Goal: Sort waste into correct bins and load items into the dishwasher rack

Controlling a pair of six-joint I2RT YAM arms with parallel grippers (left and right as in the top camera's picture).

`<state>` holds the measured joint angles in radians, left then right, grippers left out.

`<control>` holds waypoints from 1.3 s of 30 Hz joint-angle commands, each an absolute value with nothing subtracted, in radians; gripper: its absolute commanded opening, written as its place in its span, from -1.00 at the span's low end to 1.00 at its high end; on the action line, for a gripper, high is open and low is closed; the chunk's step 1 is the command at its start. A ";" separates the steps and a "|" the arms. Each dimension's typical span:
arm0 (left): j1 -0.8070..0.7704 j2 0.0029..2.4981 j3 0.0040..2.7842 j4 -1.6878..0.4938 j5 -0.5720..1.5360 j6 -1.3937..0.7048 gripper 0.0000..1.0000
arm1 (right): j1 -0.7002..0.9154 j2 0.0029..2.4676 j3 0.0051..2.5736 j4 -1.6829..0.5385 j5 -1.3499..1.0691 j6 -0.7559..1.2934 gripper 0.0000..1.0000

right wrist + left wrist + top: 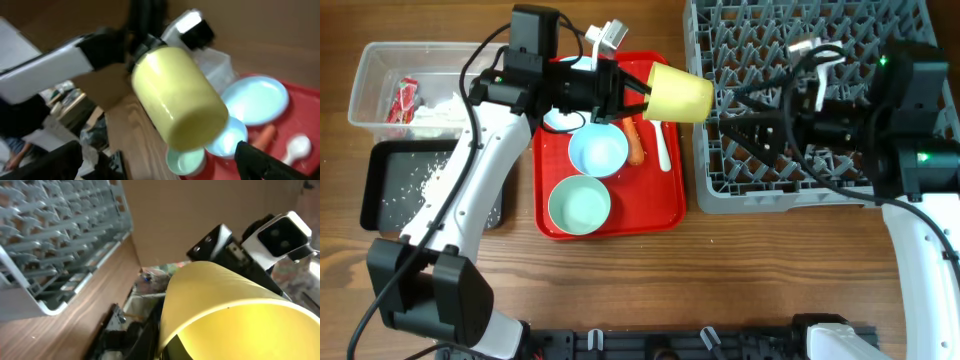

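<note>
My left gripper is holding the small yellow cup's rim (656,93) short of the rack. Next, my right gripper grabs the cup's base (706,100) and puts the cup inside the rack.
My left gripper (646,101) is shut on the small yellow cup (682,95) and holds it on its side in the air between the red tray and the grey dishwasher rack (840,175). In the left wrist view the cup (225,305) fills the lower right of the frame, with the rack (50,240) to its left. My right gripper (725,115) is open over the rack's left edge, just short of the cup's base. In the right wrist view the cup (177,100) hangs ahead of the open fingers (160,167).
The red tray (665,215) holds a light blue bowl (598,152), a pale green bowl (579,203), a carrot (636,143), a white spoon (662,150) and a partly hidden plate (560,120). The clear tub (380,65) holds wrapper and tissue. The black tray (375,190) holds rice grains.
</note>
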<state>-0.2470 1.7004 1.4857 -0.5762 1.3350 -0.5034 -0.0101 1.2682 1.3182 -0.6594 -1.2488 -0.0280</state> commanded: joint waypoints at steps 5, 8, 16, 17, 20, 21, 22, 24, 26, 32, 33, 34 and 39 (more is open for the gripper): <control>-0.324 1.692 1.493 -0.489 1.447 -0.562 -0.92 | 0.008 1.312 1.333 -0.644 -1.309 -0.053 1.00; -0.326 1.692 1.493 -0.483 1.447 -0.563 -0.92 | 0.036 1.330 1.333 -0.643 -1.301 -0.054 0.99; -0.326 1.692 1.493 -0.482 1.446 -0.566 -0.92 | 0.104 1.352 1.333 -0.643 -1.254 -0.078 0.43; -0.326 1.692 1.493 -0.482 1.446 -0.566 -0.92 | 0.105 1.358 1.333 -0.644 -1.254 -0.078 0.29; -0.326 1.692 1.493 -0.481 1.438 -0.565 -0.92 | 0.104 1.366 1.333 -0.643 -1.254 -0.078 0.04; -0.326 1.692 1.493 -0.482 1.438 -0.558 -0.67 | 0.104 1.365 1.333 -0.638 -1.254 -0.075 -0.01; -0.326 1.692 1.493 -0.482 1.438 -0.554 -0.58 | 0.099 1.365 1.333 -0.617 -1.254 -0.051 -0.01; -0.326 1.692 1.493 -0.482 1.412 -0.554 -0.33 | 0.031 1.356 1.333 -0.555 -1.257 0.056 -0.03; -0.326 1.692 1.493 -0.482 1.384 -0.554 -0.32 | -0.049 1.346 1.333 -0.567 -1.257 0.085 -0.04; -0.326 1.692 1.493 -0.543 1.083 -0.554 -0.36 | -0.304 1.342 1.334 -0.830 -0.955 0.106 -0.11; -0.328 1.692 1.493 -0.619 0.910 -0.554 -0.41 | -0.300 1.342 1.338 -0.892 -0.843 0.108 -0.15; -0.331 1.692 1.493 -0.659 0.822 -0.554 -0.41 | -0.295 1.342 1.340 -0.934 -0.772 0.108 -0.17; -0.366 1.692 1.493 -0.908 0.265 -0.554 -0.33 | -0.130 1.343 1.382 -1.105 -0.314 0.228 -0.20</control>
<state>-0.3458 1.7012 1.4879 -0.8429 0.6201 -0.5629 -0.2241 1.3575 1.3334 -1.0790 -0.6209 0.1493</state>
